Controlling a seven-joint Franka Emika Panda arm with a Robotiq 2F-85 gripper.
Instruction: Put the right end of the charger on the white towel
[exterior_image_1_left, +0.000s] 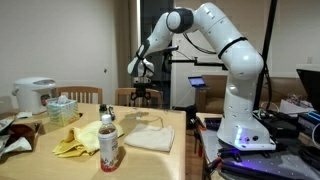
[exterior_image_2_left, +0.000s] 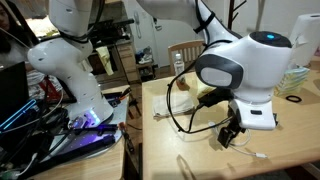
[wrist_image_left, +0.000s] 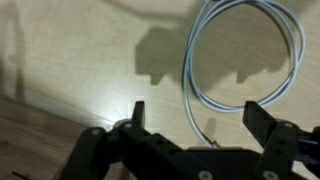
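Note:
My gripper should turn to line up with the cable and move toward its tip (wrist_image_left: 212, 145) before going down, because the charger's straight end (wrist_image_left: 194, 118) runs at a slant across the gap of my open gripper.
The charger is a thin white cable (wrist_image_left: 243, 60) coiled in a loop on the wooden table (wrist_image_left: 80, 50). One end of it (wrist_image_left: 208, 128) lies between my fingers in the wrist view. My gripper (wrist_image_left: 198, 115) is open and empty, hovering just above the cable. In an exterior view my gripper (exterior_image_2_left: 232, 135) hangs low over the table with the cable's end (exterior_image_2_left: 258, 155) beside it. The white towel (exterior_image_1_left: 150, 138) lies flat on the table, in front of my gripper (exterior_image_1_left: 143, 92), and is apart from the cable.
A yellow cloth (exterior_image_1_left: 78, 138), a bottle with a red label (exterior_image_1_left: 108, 140), a tissue box (exterior_image_1_left: 61, 108) and a white rice cooker (exterior_image_1_left: 35, 95) stand on the table. A chair (exterior_image_1_left: 140, 98) stands behind it. The robot base (exterior_image_1_left: 245, 125) stands beside the table.

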